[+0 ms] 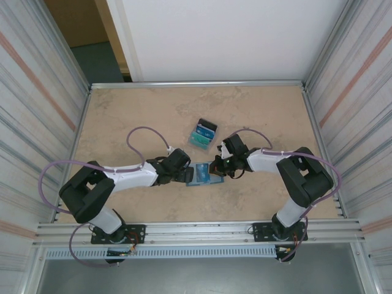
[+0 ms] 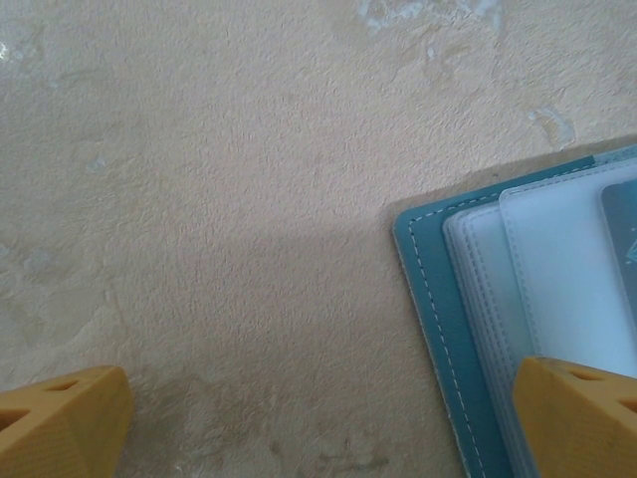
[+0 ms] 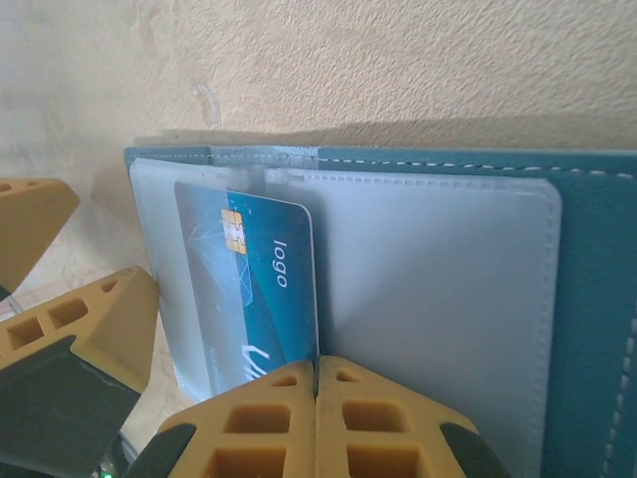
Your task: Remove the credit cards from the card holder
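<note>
The blue credit card's end point(image 3: 212, 274) is inside the pocket, so the robot's left gripper should keep the card holder point(image 1: 193, 178) pressed down while the right gripper pulls the card out.
The card holder point(image 1: 205, 174) lies open on the table between my two grippers, teal rim and pale pocketed lining point(image 3: 438, 289) up. A blue credit card point(image 3: 254, 289) with a gold chip and the word "logo" sits over its left half, one long edge lifted. My right gripper point(image 3: 317, 366) is shut on that edge, its fingers pressed together. My left gripper point(image 2: 323, 398) is open wide, low over the table. Its right finger point(image 2: 582, 418) rests over the card holder's corner point(image 2: 438, 299) and its left finger point(image 2: 60, 418) is over bare table.
A small clear tray with a black end point(image 1: 207, 126) stands just behind the card holder, with a teal-green card point(image 1: 198, 139) in it. Metal rails border the tan table point(image 1: 135, 110), and corrugated walls rise on both sides.
</note>
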`<state>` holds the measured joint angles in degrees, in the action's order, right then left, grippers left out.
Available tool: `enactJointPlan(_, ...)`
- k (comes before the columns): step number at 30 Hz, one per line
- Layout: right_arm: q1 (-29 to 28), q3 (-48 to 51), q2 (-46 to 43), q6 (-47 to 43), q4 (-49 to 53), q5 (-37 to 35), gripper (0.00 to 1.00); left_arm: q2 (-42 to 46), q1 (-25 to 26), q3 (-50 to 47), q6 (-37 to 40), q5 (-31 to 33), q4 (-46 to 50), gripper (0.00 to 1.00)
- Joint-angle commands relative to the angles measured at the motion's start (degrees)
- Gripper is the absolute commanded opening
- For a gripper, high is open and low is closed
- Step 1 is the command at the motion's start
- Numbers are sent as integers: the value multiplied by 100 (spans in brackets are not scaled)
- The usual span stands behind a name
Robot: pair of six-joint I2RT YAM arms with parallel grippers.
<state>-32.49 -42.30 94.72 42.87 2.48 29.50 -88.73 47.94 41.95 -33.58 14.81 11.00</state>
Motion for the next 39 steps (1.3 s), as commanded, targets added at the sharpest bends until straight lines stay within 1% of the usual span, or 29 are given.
enactJointPlan(1,41,-118,-158,-211,409,-266,0,-43,-57,96,206,249,457,99)
enactJointPlan(11,41,-182,-160,-253,536,-376,0,46,-93,258,416,286,517,99)
enactJointPlan(19,32,-252,-182,-271,623,-402,0,252,138,621,655,415,627,99)
enactJointPlan(31,41,-311,-172,-258,699,-396,0,-506,255,1067,1006,252,644,99)
enactJointPlan(39,57,-331,-174,-275,771,-444,0,-877,342,1270,1161,355,886,99)
